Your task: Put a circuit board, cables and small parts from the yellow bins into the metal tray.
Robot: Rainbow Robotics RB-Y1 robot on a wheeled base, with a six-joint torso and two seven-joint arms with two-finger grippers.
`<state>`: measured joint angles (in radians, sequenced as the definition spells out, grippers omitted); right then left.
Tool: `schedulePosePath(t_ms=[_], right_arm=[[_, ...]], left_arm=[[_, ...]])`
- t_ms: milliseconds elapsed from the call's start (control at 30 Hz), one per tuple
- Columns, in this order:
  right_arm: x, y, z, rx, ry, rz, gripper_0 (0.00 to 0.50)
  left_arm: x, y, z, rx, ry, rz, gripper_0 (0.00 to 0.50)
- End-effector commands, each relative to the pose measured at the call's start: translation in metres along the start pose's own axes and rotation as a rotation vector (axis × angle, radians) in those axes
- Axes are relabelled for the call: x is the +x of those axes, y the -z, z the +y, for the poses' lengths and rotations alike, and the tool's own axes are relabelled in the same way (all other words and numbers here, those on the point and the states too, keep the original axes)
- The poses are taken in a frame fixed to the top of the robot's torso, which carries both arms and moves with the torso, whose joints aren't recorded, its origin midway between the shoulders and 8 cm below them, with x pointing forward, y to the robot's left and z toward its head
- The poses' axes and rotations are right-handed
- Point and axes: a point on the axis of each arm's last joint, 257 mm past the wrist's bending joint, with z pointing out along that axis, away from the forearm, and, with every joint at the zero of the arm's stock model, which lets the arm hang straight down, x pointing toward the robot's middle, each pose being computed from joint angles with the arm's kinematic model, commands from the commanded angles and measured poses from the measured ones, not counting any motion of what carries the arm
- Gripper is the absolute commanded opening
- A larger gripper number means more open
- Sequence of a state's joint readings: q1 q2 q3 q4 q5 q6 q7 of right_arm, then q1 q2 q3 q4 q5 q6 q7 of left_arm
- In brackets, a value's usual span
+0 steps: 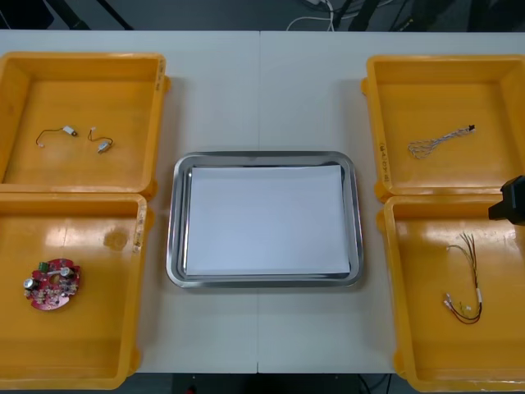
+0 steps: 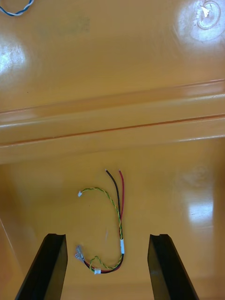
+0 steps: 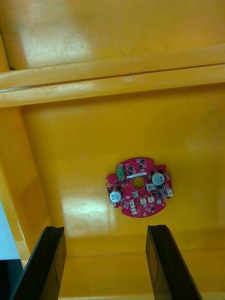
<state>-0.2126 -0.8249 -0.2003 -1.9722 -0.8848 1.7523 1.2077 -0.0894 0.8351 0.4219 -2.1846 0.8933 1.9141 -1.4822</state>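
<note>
The red and yellow cable (image 1: 475, 276) will keep its curved shape when I lift it, because wires stay in smooth curves past the white sleeve (image 1: 479, 295).
The metal tray (image 1: 175, 246), white inside, lies at the table's middle. A round red circuit board (image 1: 52, 284) rests in the near left yellow bin (image 1: 82, 353). My left gripper (image 3: 105, 229) hangs open above that bin, the circuit board (image 3: 139, 186) just beyond its fingers. A red and yellow cable (image 1: 466, 281) lies in the near right yellow bin (image 1: 426, 345). My right gripper (image 2: 106, 239) is open over it, the cable (image 2: 117, 220) reaching between its fingers without touching them. A black part of the right arm (image 1: 510, 201) shows at that bin's far edge.
The far left bin (image 1: 82, 61) holds two small metal parts (image 1: 70, 131) with short wires. The far right bin (image 1: 447, 66) holds a twisted blue and white cable (image 1: 439, 142), whose end (image 2: 16, 9) lies beyond the bin walls ahead of my right gripper.
</note>
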Motion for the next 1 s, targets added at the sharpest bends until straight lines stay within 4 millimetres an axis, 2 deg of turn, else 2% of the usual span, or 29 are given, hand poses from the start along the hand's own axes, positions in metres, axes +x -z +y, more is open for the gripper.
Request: schedulePosePath(t_ms=[33, 333, 367, 433, 900, 933, 1000], right_arm=[[-0.007, 0.009, 0.004, -0.016, 0.006, -0.041, 0.5], [-0.007, 0.009, 0.004, -0.016, 0.006, -0.041, 0.5], [-0.007, 0.009, 0.004, -0.016, 0.006, -0.041, 0.5], [-0.007, 0.009, 0.004, -0.016, 0.006, -0.041, 0.5], [-0.007, 0.009, 0.004, -0.016, 0.006, -0.041, 0.5], [-0.016, 0.016, -0.001, -0.004, 0.0, -0.066, 0.5], [-0.018, 0.017, -0.003, 0.0, -0.004, -0.074, 0.5]], left_arm=[[0.0, 0.008, 0.011, -0.033, -0.027, -0.014, 0.5], [0.0, 0.008, 0.011, -0.033, -0.027, -0.014, 0.5], [0.014, -0.004, 0.01, -0.021, -0.016, 0.032, 0.5], [0.015, -0.005, 0.01, -0.019, -0.013, 0.035, 0.5], [0.003, -0.008, 0.016, -0.066, 0.013, 0.011, 0.5], [0.002, -0.009, 0.016, -0.072, 0.017, 0.008, 0.5], [0.001, -0.012, 0.015, -0.074, 0.024, 0.007, 0.5]])
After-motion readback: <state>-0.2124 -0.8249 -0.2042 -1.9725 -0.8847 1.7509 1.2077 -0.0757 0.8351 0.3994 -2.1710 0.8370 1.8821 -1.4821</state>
